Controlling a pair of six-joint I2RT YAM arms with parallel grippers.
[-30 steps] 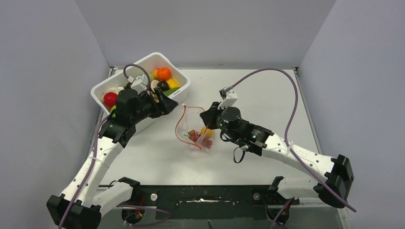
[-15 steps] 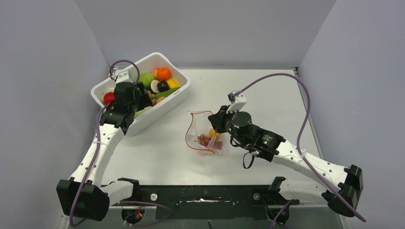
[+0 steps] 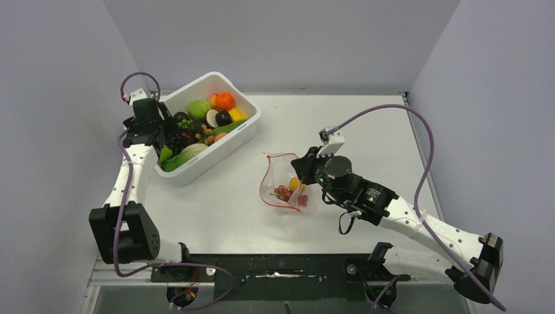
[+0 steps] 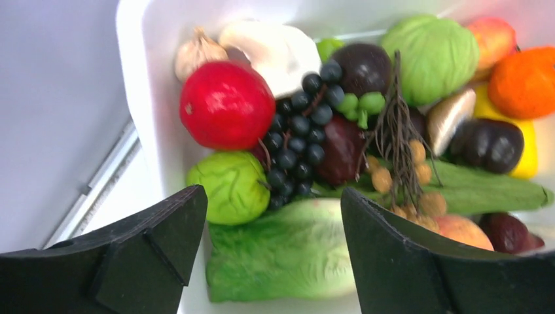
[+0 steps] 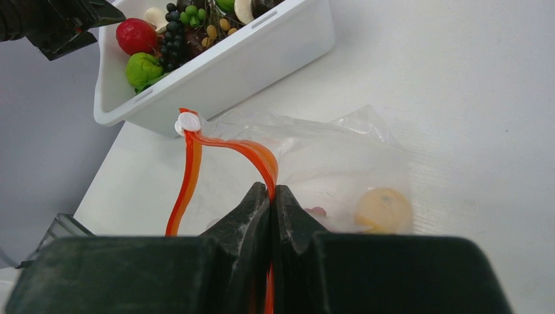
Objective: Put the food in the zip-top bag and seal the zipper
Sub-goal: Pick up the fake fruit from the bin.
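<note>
My left gripper is open wider than the red pomegranate (image 4: 227,104) lying uncovered on top, so I should keep moving toward its sides (image 4: 227,108) until the fingers straddle the pomegranate.
The clear zip-top bag (image 3: 286,190) lies mid-table with its red-orange zipper (image 3: 264,178) gaping open; it holds a yellow-orange fruit (image 5: 383,209) and small red grapes (image 3: 283,193). My right gripper (image 5: 271,191) is shut on the zipper strip (image 5: 252,152), pinching one side of the mouth; it also shows in the top view (image 3: 302,175). A white slider tab (image 5: 189,122) sits at the strip's far end. My left gripper (image 4: 269,222) is open and empty, above green lettuce (image 4: 288,252) at the near-left end of the food bin; it also shows in the top view (image 3: 160,134).
The white bin (image 3: 248,127) at the back left holds several toy foods: a red pomegranate (image 4: 226,104), a dark grape bunch (image 4: 298,140), a green cabbage (image 4: 436,55), an orange (image 3: 224,101). Grey walls close in on both sides.
My left arm has drawn back left, from over the bin's right side to its left end. My right gripper has dragged the bag a little right and toward the front.
</note>
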